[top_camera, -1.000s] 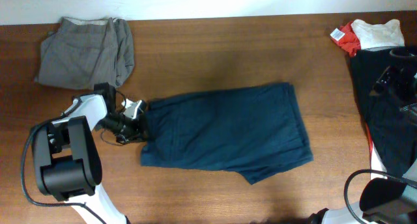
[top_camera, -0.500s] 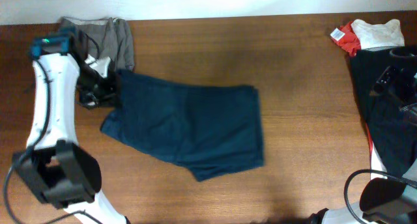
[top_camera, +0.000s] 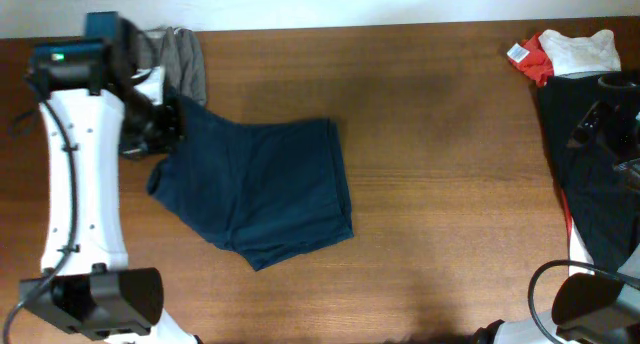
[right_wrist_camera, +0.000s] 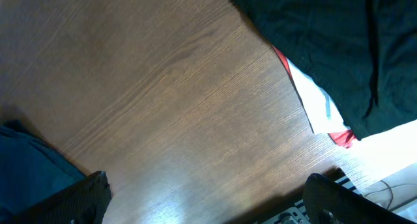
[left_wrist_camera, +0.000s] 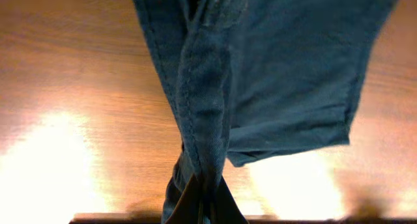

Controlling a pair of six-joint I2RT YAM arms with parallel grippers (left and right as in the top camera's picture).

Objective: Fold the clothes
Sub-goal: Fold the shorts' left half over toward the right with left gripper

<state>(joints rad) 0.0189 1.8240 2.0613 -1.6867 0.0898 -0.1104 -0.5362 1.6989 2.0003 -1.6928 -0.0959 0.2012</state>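
Observation:
The robot's left gripper should continue to move the lifted edge of the navy-blue shorts (left_wrist_camera: 204, 160) across until it reaches their opposite edge (top_camera: 334, 152), because that opposite edge is lying flat and clear.
The navy-blue shorts (top_camera: 260, 189) lie on the left half of the wooden table, one edge lifted. My left gripper (top_camera: 160, 132) is shut on that edge at their upper left; in the left wrist view the shorts (left_wrist_camera: 260, 74) hang bunched from the closed jaws (left_wrist_camera: 207, 208) above the table. The grey-khaki trousers (top_camera: 185, 64) lie at the back left, partly hidden by my left arm. Black fabric (top_camera: 590, 174) lies along the right edge, with red and white pieces (top_camera: 570, 52) at the back right. My right gripper (right_wrist_camera: 208, 198) is open and empty above bare wood, near the black fabric (right_wrist_camera: 326, 48).
The table's back edge meets a white wall. The right arm's base stands at the front right corner (top_camera: 590, 304), the left arm's base at the front left (top_camera: 100, 304).
My left gripper has dragged the shorts leftward and toward the back of the table, lifting their edge. The shorts now lie further left and more bunched. The right arm has not moved.

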